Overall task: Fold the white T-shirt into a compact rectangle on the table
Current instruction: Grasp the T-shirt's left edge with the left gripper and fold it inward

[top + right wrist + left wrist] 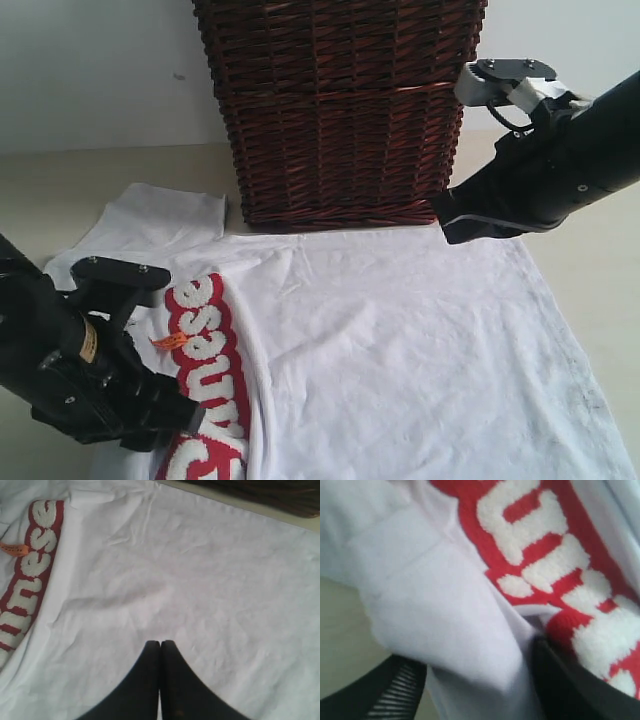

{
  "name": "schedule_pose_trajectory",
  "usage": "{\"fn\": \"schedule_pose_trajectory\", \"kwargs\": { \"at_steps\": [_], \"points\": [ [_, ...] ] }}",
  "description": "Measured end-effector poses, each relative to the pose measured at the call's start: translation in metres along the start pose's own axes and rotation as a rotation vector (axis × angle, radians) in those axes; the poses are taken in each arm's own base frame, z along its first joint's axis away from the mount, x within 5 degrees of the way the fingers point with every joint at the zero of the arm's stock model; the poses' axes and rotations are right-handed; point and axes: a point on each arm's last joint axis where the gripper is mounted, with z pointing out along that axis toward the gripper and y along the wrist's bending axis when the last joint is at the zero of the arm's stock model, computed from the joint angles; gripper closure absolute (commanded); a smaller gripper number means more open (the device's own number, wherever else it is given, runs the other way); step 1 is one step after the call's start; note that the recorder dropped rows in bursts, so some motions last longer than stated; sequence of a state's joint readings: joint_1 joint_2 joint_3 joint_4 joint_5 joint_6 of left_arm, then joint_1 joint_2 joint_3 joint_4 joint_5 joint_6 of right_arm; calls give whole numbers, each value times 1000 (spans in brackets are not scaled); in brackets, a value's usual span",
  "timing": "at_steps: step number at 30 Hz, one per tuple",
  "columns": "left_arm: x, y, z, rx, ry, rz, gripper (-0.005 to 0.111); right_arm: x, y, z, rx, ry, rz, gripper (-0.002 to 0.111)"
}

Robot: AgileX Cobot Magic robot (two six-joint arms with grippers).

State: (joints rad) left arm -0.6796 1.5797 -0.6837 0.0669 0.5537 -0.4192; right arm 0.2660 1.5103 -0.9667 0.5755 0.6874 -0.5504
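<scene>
A white crease [537,611] is pinching into the red-outlined lettering [211,370], so the lettering will move along and go flat when I pull the T-shirt's fold back toward my base.
The white T-shirt [400,340] lies spread on the table [60,190], its left part folded over so the red-outlined lettering [205,370] and an orange tag [168,341] face up. Low at the shirt's left edge is my left gripper [175,412]. In the left wrist view its jaws [480,690] stand wide apart, with a fold of the T-shirt [445,605] lying between them beside the lettering [545,555]. My right gripper [460,225] hangs over the shirt's far right corner. Its fingers [160,644] are shut together with nothing in them, above the plain white cloth [200,580].
A tall dark brown wicker basket [340,110] stands on the table right behind the shirt, close to the right arm; its base shows as the basket edge [260,492]. Bare tabletop [340,645] lies left of the shirt. One sleeve [165,215] sticks out at the far left.
</scene>
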Motion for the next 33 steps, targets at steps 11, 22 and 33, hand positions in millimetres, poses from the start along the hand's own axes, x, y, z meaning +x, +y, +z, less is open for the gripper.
{"fn": "schedule_pose_trajectory", "kwargs": {
  "at_steps": [11, 22, 33],
  "points": [
    [-2, 8, -48, -43, -106, -10, 42, 1, 3, 0, -33, 6, -39, 108],
    [47, 22, -20, -85, 139, 40, 56, 0, 3, 0, -36, 4, -41, 108],
    [50, 13, 11, 20, 125, 11, 53, 0, 4, 0, -48, 1, -28, 108]
  ]
}}
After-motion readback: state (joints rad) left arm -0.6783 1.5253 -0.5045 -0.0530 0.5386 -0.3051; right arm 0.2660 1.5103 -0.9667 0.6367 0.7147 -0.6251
